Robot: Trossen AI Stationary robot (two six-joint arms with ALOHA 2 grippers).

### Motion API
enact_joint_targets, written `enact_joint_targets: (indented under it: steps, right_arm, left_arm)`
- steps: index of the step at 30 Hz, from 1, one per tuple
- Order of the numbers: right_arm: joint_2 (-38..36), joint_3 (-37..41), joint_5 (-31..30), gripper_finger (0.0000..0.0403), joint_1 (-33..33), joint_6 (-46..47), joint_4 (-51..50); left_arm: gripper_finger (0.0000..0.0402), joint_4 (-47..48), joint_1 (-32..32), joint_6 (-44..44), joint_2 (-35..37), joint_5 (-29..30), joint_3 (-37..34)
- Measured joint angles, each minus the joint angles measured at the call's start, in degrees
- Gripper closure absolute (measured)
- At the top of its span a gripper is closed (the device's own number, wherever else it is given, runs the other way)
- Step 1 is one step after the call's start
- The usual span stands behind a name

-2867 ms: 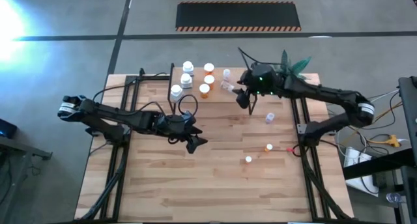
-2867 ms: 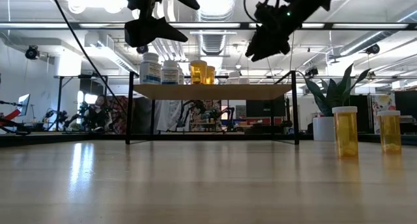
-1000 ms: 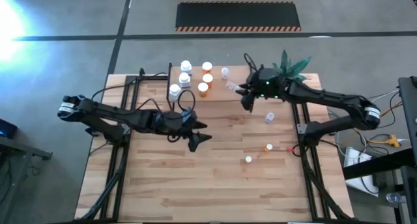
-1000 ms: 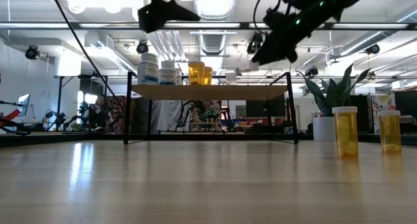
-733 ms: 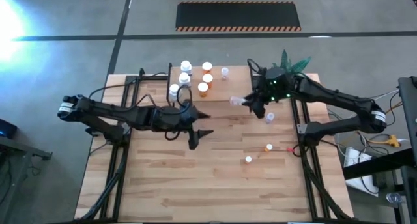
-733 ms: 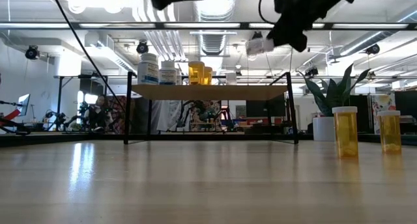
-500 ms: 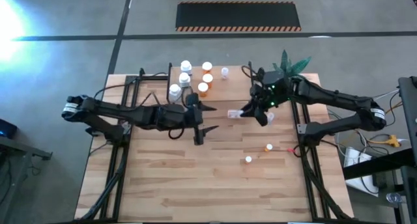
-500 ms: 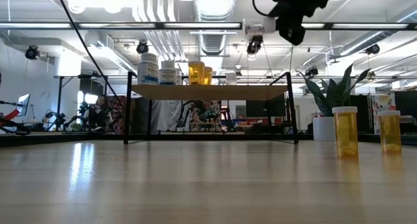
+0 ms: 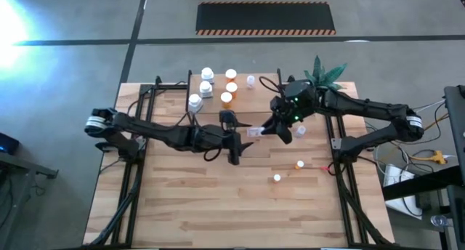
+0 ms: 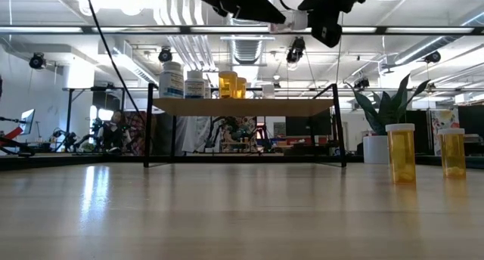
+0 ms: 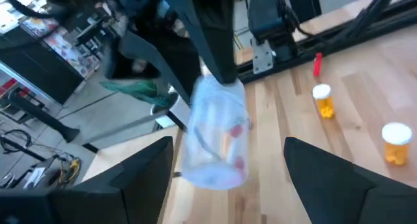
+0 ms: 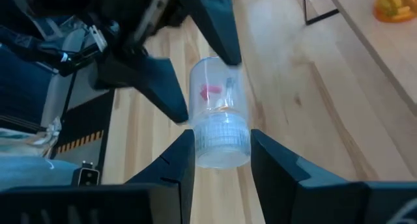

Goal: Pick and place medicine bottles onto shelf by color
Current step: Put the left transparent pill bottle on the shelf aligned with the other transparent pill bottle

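Note:
The clear bottle [image 12: 219,103] is tilted in my right gripper's fingers, so my left gripper should hold the bottle's bottom end [image 11: 214,174] while my right gripper grips the cap straighter.
My right gripper [image 9: 269,128] is shut on a small clear bottle [image 9: 254,131] with a white cap and red pills inside, high over the table's middle. My left gripper [image 9: 242,136] is open. Its two fingers [image 12: 156,81] stand on either side of the bottle's bottom end, with no touch that I can see. The shelf [image 10: 246,106] stands at the far side. It carries three white bottles [image 9: 205,88], three orange ones [image 9: 232,88] and a clear one [image 9: 251,81], all standing on their bases. My right gripper pinches the clear bottle's white cap end [image 12: 223,140] between its two fingers. The fingers come about level from the table's right. The bottle sticks out lengthwise beyond them toward my left gripper. It lies level and is lifted clear of the table.
A clear bottle [image 9: 300,131], an orange one [image 9: 298,164] and another white-capped one [image 9: 277,178] stand on the table at the right. A potted plant [image 9: 323,72] stands at the far right. Black frame legs run along both table sides.
My right gripper has carried the clear bottle from beside the shelf's right end toward the table's middle and up, and the bottle now lies level. My left gripper, open, has gone right and up to the bottle, and its fingers now stand on either side of it.

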State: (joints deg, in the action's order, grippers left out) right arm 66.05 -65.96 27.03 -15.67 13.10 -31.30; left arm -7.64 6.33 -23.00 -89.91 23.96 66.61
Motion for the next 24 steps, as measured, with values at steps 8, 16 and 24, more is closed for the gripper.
enact_joint_targets:
  steps: [8,16,24]
  right_arm:
    - [0.28,-0.45,0.0,0.0295,0.17,-0.15,0.12]
    - [0.28,-0.43,0.02,0.0294,0.18,-0.17,0.21]
    - [0.28,-0.41,0.07,0.0292,0.18,-0.19,0.23]
  left_arm:
    - [0.0139,-1.58,0.0,0.13,-1.24,2.06,0.0]
    - [0.0208,-2.6,0.0,0.15,-1.22,2.09,0.07]
    - [0.0273,-2.47,0.0,0.26,-1.22,2.11,0.04]
